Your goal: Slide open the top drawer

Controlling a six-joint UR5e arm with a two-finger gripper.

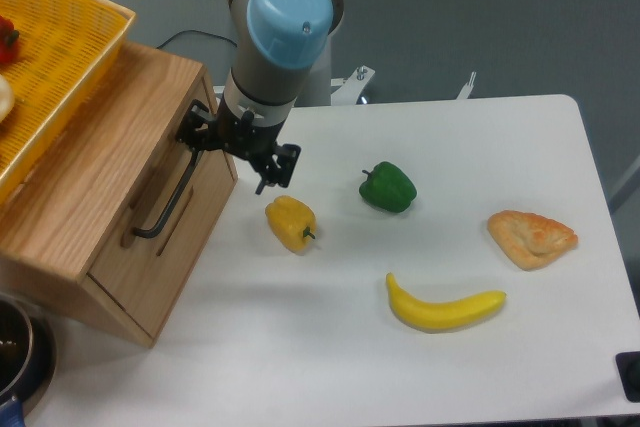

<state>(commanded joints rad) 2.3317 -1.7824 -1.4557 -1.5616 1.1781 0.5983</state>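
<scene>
My gripper will slide the top drawer [152,190] out above the yellow pepper when it pulls, because the black bar handle [176,198] is high on the cabinet's front.
The wooden cabinet [95,182] stands at the table's left, with its front turned to the right. Its top drawer [195,222] is a light-oak panel that looks flush with the cabinet. A long black bar handle [165,207] runs along it. My gripper [232,162] hangs at the far end of the handle, by the cabinet's front corner. Its jaws stand apart. One finger [192,132] is against the handle's far end and the other finger [270,175] is over the table. I cannot tell whether the bar lies between them.
A yellow woven basket [55,57] with produce sits on top of the cabinet. On the white table [330,347] lie a yellow pepper [290,222], a green pepper [387,188], a banana [443,307] and a pastry [532,237]. A dark pot [15,352] is at the lower left.
</scene>
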